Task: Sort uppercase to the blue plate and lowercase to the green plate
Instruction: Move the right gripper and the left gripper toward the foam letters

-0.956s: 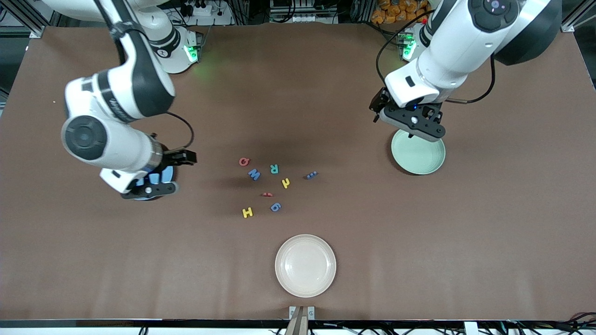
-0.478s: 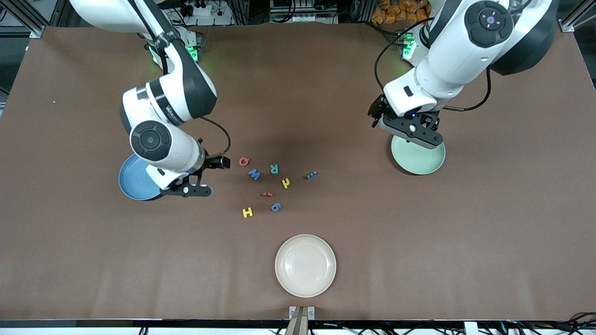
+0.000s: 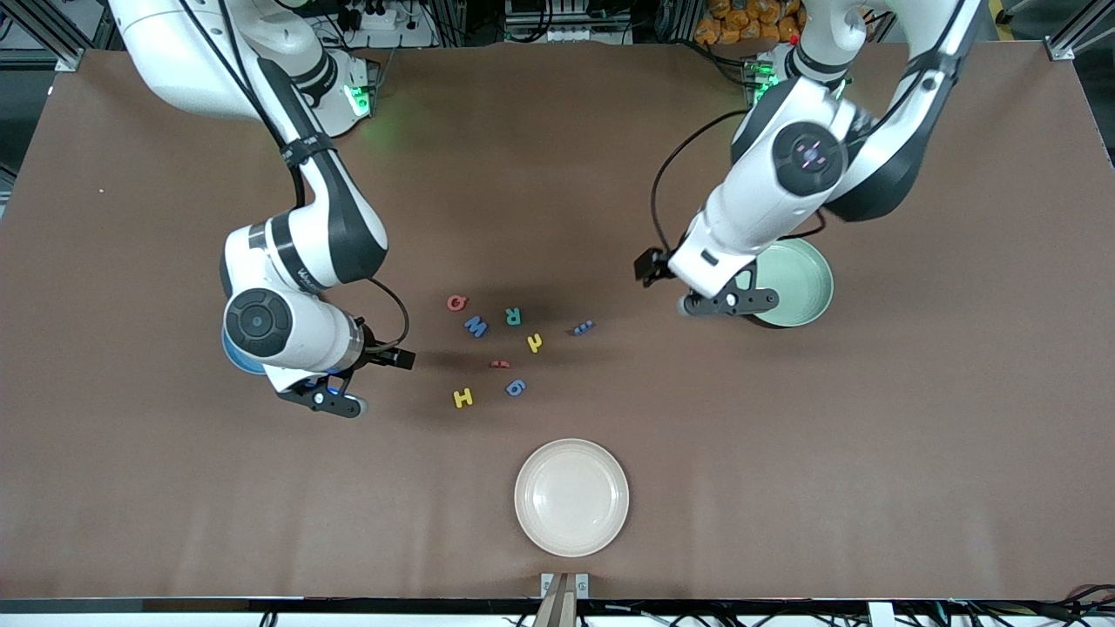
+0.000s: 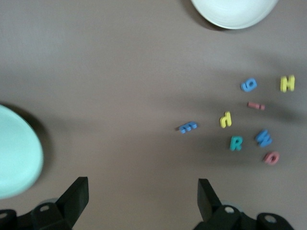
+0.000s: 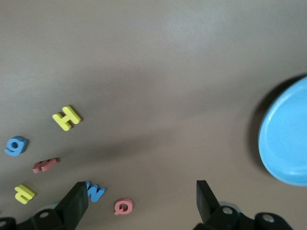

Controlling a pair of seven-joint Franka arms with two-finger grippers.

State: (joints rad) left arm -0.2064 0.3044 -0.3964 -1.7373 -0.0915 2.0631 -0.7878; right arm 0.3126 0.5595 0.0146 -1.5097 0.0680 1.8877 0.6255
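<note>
Open cloth (image 3: pixel 558 334) lies between the blue m-like letter and the yellow hooked one. My left gripper should keep going toward the m-like letter (image 3: pixel 582 328) and close across it.
Uppercase letters lie mid-table: red Q (image 3: pixel 456 302), blue W (image 3: pixel 476 326), teal R (image 3: pixel 513 315) and yellow H (image 3: pixel 463 398). Among them are the lowercase letters: a yellow hooked one (image 3: pixel 535 342), a blue m-like one (image 3: pixel 583 327), a small red one (image 3: pixel 499 364) and a rounded blue one (image 3: pixel 516 387). My right gripper (image 3: pixel 335 402) hangs open and empty between the blue plate (image 3: pixel 228 355) and the letters, with Q (image 5: pixel 123 206) and W (image 5: pixel 95 192) near its fingers. The arm hides most of that plate. My left gripper (image 3: pixel 727 303) is open and empty beside the green plate (image 3: pixel 797 283).
A cream-white plate (image 3: pixel 571 496) sits nearer the front camera than the letters. Brown table cloth lies bare between the letters and each coloured plate. Both arms reach in from the table's far side.
The right gripper has left the blue plate and moved toward the letters. The left gripper has swung off the green plate toward the letters. Both stayed open, and no letter moved.
</note>
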